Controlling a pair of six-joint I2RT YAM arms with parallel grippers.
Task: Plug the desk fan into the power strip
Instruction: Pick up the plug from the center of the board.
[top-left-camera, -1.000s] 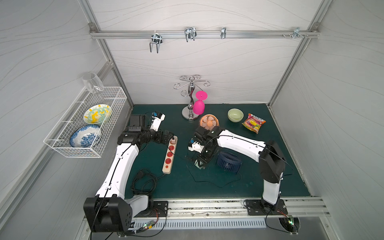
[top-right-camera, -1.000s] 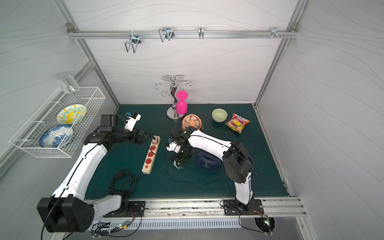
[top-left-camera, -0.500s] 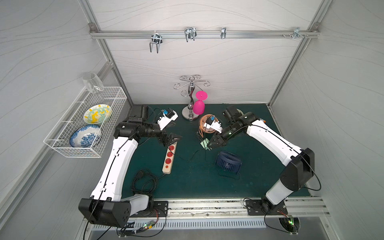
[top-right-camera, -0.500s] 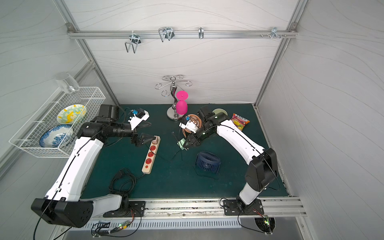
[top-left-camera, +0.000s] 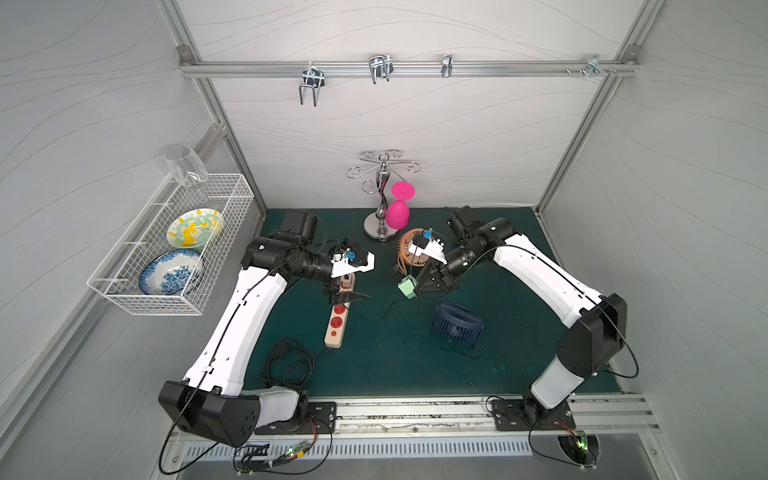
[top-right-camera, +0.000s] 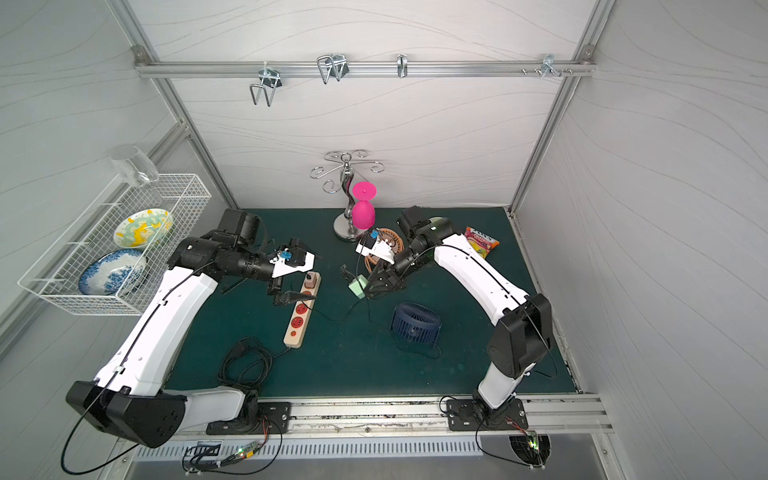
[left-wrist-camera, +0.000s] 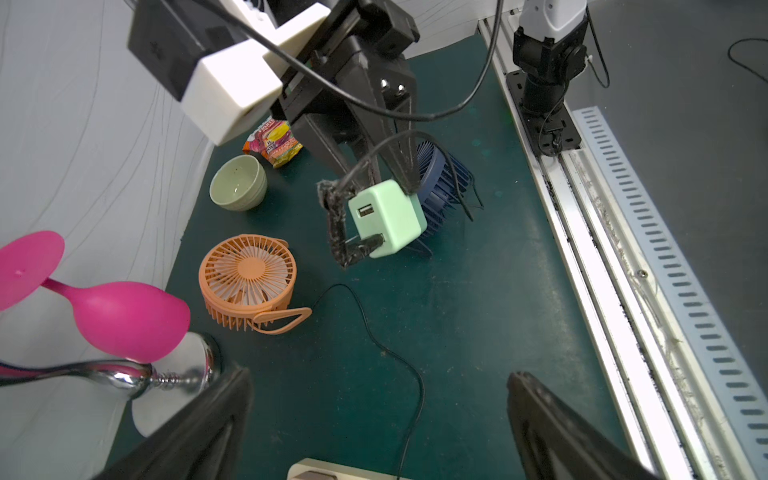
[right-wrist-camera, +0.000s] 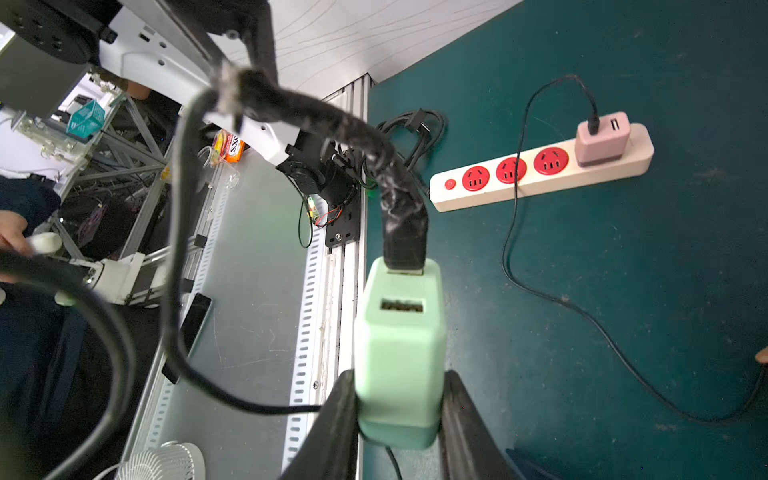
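Note:
My left gripper should keep going toward the mint-green adapter's USB end, which sticks out of my right gripper, and close on the adapter's free sides.
The cream power strip lies on the green mat, with three red sockets free and a pink adapter in its far socket. Held above the mat to the strip's right, a mint-green USB adapter sits in my right gripper, which is shut on it. Its black cable runs to the navy desk fan. My left gripper hovers open and empty over the strip's far end.
An orange fan, a pink glass on a chrome stand, a green bowl and a snack packet crowd the back. A coiled black cord lies front left. A wire basket hangs on the left wall.
My right gripper has lifted the green adapter from the mat beside the navy fan and carried it up and toward the back. The left gripper has swung out over the strip's far end.

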